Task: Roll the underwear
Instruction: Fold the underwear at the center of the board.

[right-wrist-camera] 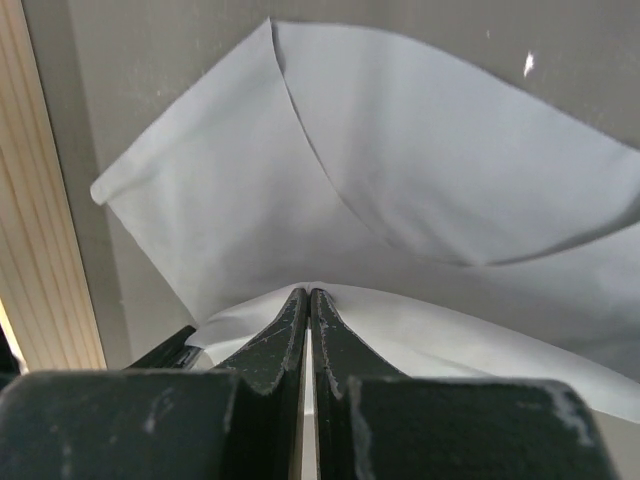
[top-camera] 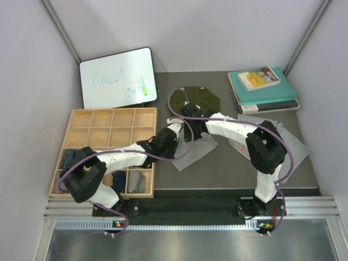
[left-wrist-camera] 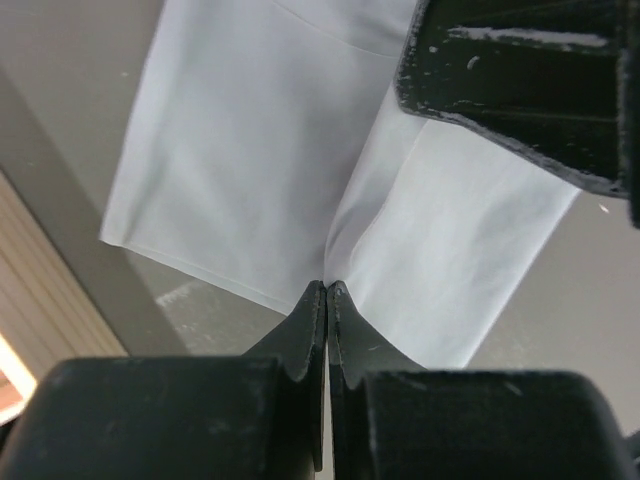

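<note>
The robot's left gripper keeps bringing the grey underwear's raised edge (left-wrist-camera: 370, 207) toward the underwear's tray-side edge (left-wrist-camera: 131, 150) until both edges meet, since the raised edge runs tight over the underwear's flat layer.
The plain light grey underwear (top-camera: 191, 153) lies on the dark mat at the centre, partly lifted and folded. My left gripper (top-camera: 170, 140) is shut on its folded-over edge; the left wrist view shows the tips (left-wrist-camera: 327, 288) pinching the cloth (left-wrist-camera: 250, 170). My right gripper (top-camera: 190, 116) is shut on a raised fold of the same cloth (right-wrist-camera: 420, 160), with its tips (right-wrist-camera: 308, 292) closed on the fold. The olive green underwear (top-camera: 205, 98) lies flat behind the grippers. The grey-and-white patterned underwear (top-camera: 291, 145) lies at the right, partly under my right arm.
A wooden compartment tray (top-camera: 109, 130) stands at the left, with rolled cloths in its near cells (top-camera: 138, 182). A whiteboard (top-camera: 117, 76) leans at the back left. Teal books (top-camera: 263, 89) are stacked at the back right. The tray's edge (right-wrist-camera: 40, 200) shows beside the cloth.
</note>
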You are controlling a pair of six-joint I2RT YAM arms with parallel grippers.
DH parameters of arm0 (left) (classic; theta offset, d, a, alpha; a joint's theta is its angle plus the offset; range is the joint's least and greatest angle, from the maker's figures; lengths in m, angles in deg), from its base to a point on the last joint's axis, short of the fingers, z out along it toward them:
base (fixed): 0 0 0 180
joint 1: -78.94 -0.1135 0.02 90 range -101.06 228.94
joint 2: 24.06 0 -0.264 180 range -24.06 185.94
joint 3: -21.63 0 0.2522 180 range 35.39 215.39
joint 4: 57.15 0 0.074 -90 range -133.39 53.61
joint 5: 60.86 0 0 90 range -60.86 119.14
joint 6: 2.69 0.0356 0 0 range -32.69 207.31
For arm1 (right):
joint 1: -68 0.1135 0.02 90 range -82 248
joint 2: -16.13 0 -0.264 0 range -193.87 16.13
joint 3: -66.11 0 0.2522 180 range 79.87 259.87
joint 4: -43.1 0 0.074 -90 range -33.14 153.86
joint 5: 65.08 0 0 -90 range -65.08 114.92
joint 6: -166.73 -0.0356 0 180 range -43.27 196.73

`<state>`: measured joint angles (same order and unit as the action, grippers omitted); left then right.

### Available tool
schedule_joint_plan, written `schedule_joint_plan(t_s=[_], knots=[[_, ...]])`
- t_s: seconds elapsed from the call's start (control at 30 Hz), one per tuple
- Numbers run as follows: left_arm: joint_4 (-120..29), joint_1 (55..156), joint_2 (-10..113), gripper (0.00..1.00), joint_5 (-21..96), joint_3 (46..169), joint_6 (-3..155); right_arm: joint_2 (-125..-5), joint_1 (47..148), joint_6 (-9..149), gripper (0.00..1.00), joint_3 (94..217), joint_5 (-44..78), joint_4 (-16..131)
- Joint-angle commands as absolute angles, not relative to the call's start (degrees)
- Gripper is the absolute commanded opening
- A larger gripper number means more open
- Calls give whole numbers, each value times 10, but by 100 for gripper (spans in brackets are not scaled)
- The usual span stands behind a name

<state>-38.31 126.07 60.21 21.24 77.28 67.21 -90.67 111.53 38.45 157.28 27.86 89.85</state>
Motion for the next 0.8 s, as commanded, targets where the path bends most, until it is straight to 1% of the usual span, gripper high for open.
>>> schedule_joint_plan(t_s=[0.0, 0.47, 0.77], knots=[[-367, 1234, 616, 0, 227, 806, 696, -928, 1103, 403, 0, 1618, 275, 906], [-325, 1191, 664, 0, 224, 857, 730, -978, 1090, 418, 0, 1683, 269, 914], [-329, 1173, 670, 0, 219, 867, 742, -1004, 1086, 423, 0, 1716, 269, 909]])
